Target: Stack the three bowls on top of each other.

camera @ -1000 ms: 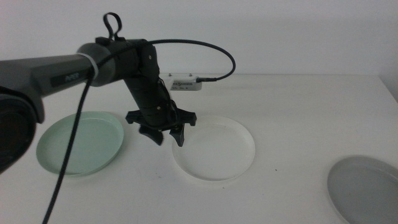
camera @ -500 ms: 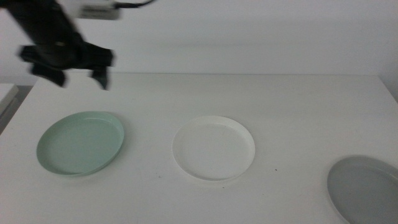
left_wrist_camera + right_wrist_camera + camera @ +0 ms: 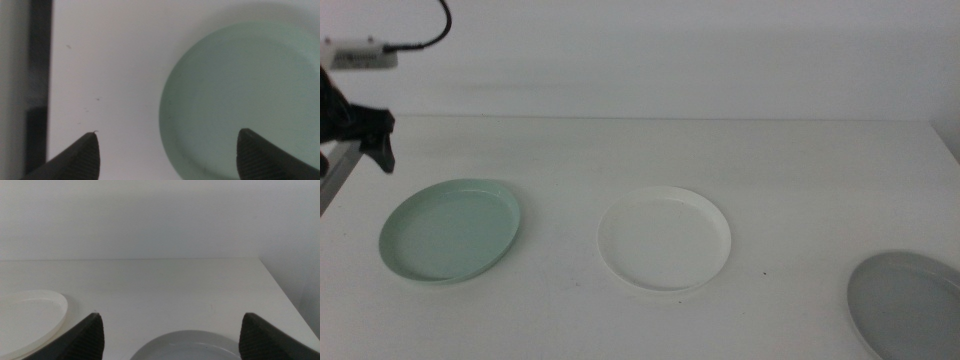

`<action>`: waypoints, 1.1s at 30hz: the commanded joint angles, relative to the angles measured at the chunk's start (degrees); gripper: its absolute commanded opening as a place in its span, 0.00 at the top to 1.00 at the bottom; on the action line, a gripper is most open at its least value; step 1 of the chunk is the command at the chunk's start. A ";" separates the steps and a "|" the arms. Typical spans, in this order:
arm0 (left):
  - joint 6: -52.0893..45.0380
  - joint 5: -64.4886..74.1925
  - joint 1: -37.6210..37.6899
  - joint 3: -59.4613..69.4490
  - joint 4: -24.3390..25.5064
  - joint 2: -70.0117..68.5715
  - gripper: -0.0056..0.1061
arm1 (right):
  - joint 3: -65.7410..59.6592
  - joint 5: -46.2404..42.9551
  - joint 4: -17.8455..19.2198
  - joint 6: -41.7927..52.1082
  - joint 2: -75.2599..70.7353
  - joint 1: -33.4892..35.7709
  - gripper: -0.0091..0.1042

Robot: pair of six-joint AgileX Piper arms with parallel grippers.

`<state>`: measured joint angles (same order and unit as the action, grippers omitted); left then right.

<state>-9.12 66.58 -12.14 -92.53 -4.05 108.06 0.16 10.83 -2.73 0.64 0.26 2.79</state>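
The left gripper's open fingers are lined up on both sides of the green plate's rim (image 3: 167, 148), so the robot should now lower them until the plate's rim (image 3: 384, 237) is in the gap, and then close them.
Three plates lie apart in a row on the white table: the mint green plate (image 3: 450, 230) at the left, the white plate (image 3: 665, 238) in the middle, the grey plate (image 3: 910, 300) at the front right, cut by the picture's edge. My left gripper (image 3: 360, 138) hangs at the table's far left, behind the green plate and half out of the middle view. The left wrist view shows the left gripper (image 3: 168, 132) open and empty over the green plate's (image 3: 240, 90) rim. My right gripper (image 3: 171, 315) is open and empty, short of the grey plate (image 3: 190, 347), with the white plate (image 3: 30, 317) beside it.
The table's left edge (image 3: 49, 75) runs close to the left gripper, with a dark drop beyond it. A white wall stands behind the table (image 3: 800, 170). The left arm's white camera box (image 3: 360, 55) and cable show at the top left.
The left arm has swung from the white plate's left rim, up and away to the table's far left behind the green plate. None of the plates has moved.
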 commanded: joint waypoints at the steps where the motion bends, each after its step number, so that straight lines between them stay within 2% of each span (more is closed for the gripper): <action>1: -1.57 -0.90 -1.60 0.71 -2.97 2.57 0.11 | -0.16 -0.45 0.66 0.25 -0.26 -0.29 0.11; 4: -4.03 -3.90 -2.77 3.74 -5.18 5.13 0.11 | -0.16 -0.45 0.66 0.25 -0.26 -0.29 0.11; 15: -6.04 -18.75 -2.76 14.03 -7.34 8.29 0.11 | -0.16 -0.45 0.66 0.25 -0.26 -0.29 0.11; 19: -5.89 -18.42 -2.76 14.16 -8.04 9.82 0.16 | -0.16 -0.45 0.66 0.25 -0.26 -0.29 0.11; 21: -6.03 -17.85 -2.76 14.16 -8.67 10.18 0.23 | -0.16 -0.45 0.66 0.25 -0.26 -0.29 0.11; 24: -6.03 -16.81 -2.76 14.16 -9.37 10.39 0.43 | -0.16 -0.45 0.66 0.25 -0.26 -0.29 0.11; 29: -4.64 -14.88 -2.76 14.16 -9.51 8.62 0.94 | -0.16 -0.45 0.66 0.25 -0.26 -0.29 0.11; 33: -5.63 -12.94 -1.92 14.06 -12.19 1.97 0.97 | -0.16 -0.45 0.66 0.25 -0.26 -0.29 0.11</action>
<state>-14.23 52.54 -14.71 -78.29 -14.45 113.53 0.16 10.83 -2.73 0.64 0.26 2.79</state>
